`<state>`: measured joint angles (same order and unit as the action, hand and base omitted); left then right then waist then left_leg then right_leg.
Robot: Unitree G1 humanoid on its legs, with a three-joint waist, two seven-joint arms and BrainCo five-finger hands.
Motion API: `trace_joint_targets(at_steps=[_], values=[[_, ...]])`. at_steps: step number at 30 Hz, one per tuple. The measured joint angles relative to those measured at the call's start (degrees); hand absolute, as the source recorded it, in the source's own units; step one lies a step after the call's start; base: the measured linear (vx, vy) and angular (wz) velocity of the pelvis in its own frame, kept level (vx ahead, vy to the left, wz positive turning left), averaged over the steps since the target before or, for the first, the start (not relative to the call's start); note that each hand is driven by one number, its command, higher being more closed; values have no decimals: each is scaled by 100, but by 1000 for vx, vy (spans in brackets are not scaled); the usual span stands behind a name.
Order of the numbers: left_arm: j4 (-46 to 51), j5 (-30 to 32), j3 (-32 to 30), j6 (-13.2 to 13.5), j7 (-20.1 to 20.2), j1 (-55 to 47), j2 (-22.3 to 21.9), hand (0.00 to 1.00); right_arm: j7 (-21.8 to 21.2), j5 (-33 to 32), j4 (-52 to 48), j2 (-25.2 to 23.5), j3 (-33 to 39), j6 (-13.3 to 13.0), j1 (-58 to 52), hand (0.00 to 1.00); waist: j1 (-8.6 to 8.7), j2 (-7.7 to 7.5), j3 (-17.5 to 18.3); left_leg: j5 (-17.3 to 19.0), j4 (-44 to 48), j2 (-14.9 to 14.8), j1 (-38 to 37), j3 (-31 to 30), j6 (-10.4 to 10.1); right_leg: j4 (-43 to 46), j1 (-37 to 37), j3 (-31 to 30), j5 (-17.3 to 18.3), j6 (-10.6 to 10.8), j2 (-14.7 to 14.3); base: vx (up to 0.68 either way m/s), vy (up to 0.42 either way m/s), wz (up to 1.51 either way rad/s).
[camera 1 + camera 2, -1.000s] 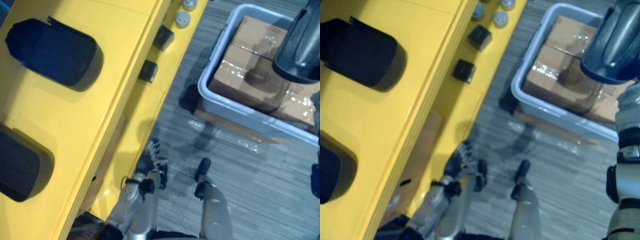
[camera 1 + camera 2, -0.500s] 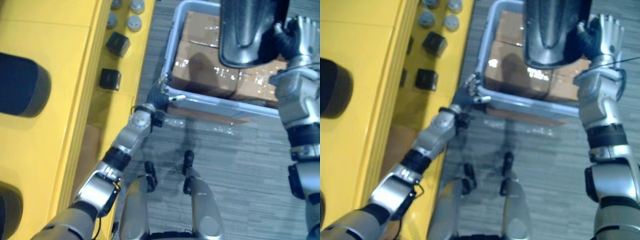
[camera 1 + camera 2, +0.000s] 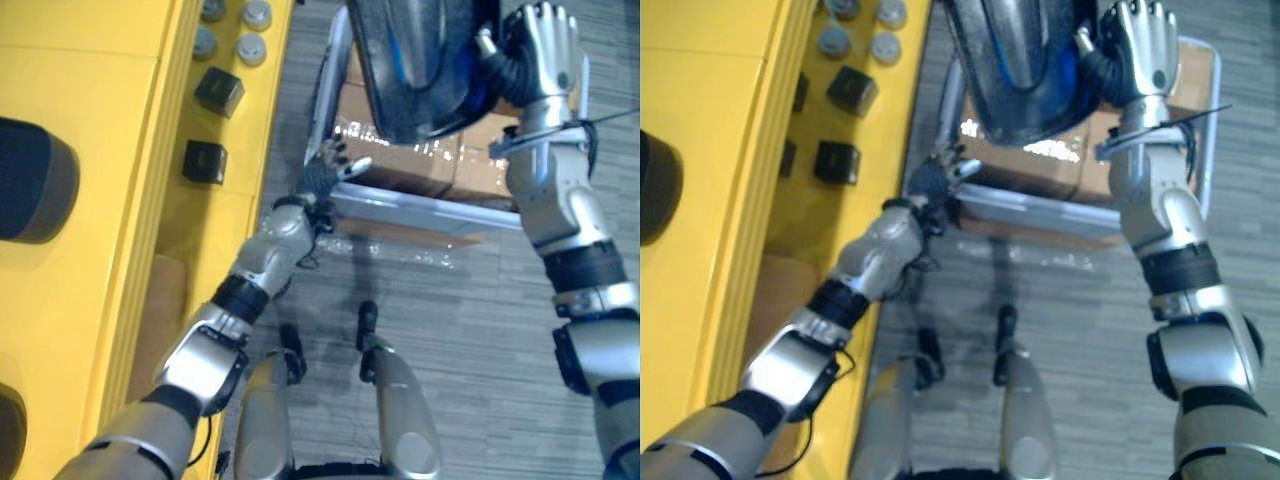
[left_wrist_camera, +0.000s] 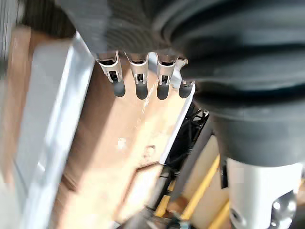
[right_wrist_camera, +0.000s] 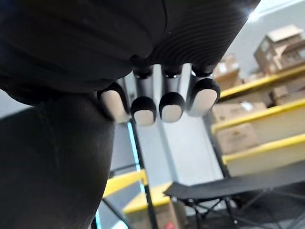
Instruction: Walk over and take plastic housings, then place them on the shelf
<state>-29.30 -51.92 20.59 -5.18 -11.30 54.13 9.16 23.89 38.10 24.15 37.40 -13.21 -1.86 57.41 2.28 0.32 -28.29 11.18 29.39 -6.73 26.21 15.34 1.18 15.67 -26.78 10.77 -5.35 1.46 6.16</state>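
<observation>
I can see taped cardboard (image 3: 400,160) around the plastic housing (image 3: 425,68), so I should expect only more boxes hidden behind the housing when I carry it to the shelf.
A large glossy dark plastic housing (image 3: 420,70) hangs high over the bin, close to the camera. My right hand (image 3: 540,50) holds it by its right edge, thumb hooked on the rim and fingers up behind it; in the right wrist view the housing (image 5: 52,167) lies beside the fingertips (image 5: 143,109). My left hand (image 3: 325,175) reaches out to the bin's near left corner, its fingers (image 4: 138,78) straight and spread, holding nothing. Two more dark housings (image 3: 30,180) (image 3: 8,430) lie on the yellow shelf (image 3: 100,60) at the left.
A grey bin (image 3: 420,205) packed with taped cardboard boxes (image 3: 400,160) stands on the grey floor ahead. Two small black cubes (image 3: 218,90) (image 3: 204,160) and several grey round caps (image 3: 250,48) sit on the shelf's lower level. Yellow racks with boxes (image 5: 267,119) stand further off.
The camera has swung towards the bin. My left arm, which hung low by the shelf, has stretched forward to the bin's corner. The right hand has lifted the housing higher and nearer.
</observation>
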Motion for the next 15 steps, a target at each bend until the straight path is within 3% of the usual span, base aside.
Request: trace_joint_targets(at_steps=[3, 11, 15], values=[[11, -386, -219, 450, -129, -1, -124, 0, 0, 97, 1, -39, -1, 83, -55, 100, 6, -1, 0, -2, -23, 10, -20, -9, -1, 57, -14, -1, 1, 0, 8, 46, 8, 1], [122, -681, -696, 1398, -345, -130, -179, 0, 1, 103, 44, -67, -1, 115, -342, 100, 0, -18, 4, -8, -73, 74, -164, -46, -3, 162, 84, 1, 61, 20, 63, 20, 11, 3], [189, -831, -844, 1684, -349, -378, -220, 0, 1, 196, 217, -134, 0, 124, -554, 100, 7, -102, 26, -7, -80, 87, -219, -80, -3, 148, 171, 20, 120, 32, 66, 3, 5, 4]])
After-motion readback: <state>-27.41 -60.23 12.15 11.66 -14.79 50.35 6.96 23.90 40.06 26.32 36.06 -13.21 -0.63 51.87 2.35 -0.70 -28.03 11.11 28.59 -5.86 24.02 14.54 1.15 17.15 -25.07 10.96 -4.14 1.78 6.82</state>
